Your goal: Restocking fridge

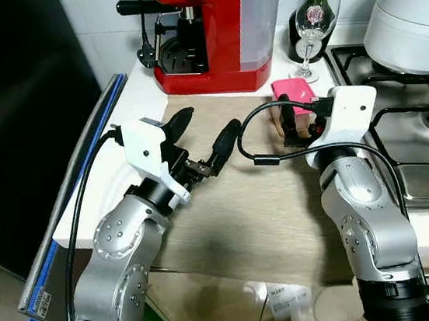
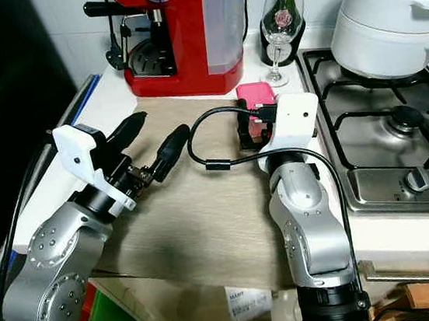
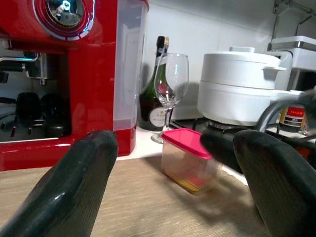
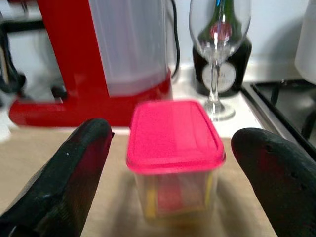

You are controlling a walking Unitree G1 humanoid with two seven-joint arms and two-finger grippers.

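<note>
I am about to lift the clear container (image 4: pixel 177 195), and it will stay shut and hang level because the pink lid's rim (image 4: pixel 176 166) sits evenly down over the top.
A clear food container with a pink lid (image 4: pixel 174 136) stands upright on the wood-patterned mat over the white counter (image 1: pixel 243 204), in front of the red coffee machine. My right gripper (image 4: pixel 175 148) is open, its two black fingers (image 4: pixel 74 168) on either side of the container and just short of it, not touching. The same container (image 1: pixel 290 88) sits beyond my right wrist in the eye views. My left gripper (image 1: pixel 212 118) hovers open over the counter to the container's left, with nothing between its fingers (image 3: pixel 74 187). It points toward the container (image 3: pixel 186 158).
A red coffee machine (image 1: pixel 206 28) stands at the back. A wine glass (image 1: pixel 314 15) and a dark bottle (image 3: pixel 157 94) are right of it. A white pot (image 1: pixel 415 10) sits on the gas hob (image 1: pixel 426 158). A tall dark surface (image 1: pixel 21 114) rises left of the counter.
</note>
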